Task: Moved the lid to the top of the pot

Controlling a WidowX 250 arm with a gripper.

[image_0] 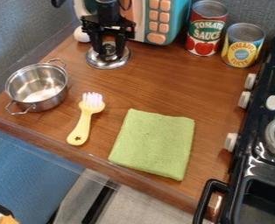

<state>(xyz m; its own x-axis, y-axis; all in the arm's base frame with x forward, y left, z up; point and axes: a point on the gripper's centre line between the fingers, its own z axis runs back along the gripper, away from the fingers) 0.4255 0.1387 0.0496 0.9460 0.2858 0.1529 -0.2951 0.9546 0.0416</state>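
My gripper will make the silver lid tip to a slant when it lifts the lid, because its fingers are on both sides of only the small dark knob.
My gripper (pixel 109 51) hangs down at the upper left of the counter, over the silver lid (pixel 109 63). Its two fingers stand apart, one on each side of the lid's dark knob, and it is open. The lid lies on the wooden surface, partly hidden by the fingers. At the left, a shiny metal pot (pixel 37 87) with two loop handles stands upright and uncovered.
A yellow brush (pixel 83 124) lies right of the pot, and a green cloth (pixel 153 144) near the front. Two cans (pixel 207 30) (pixel 243 46) and a teal toy microwave (pixel 175 22) stand behind. The black stove (pixel 251 162) borders the right side.
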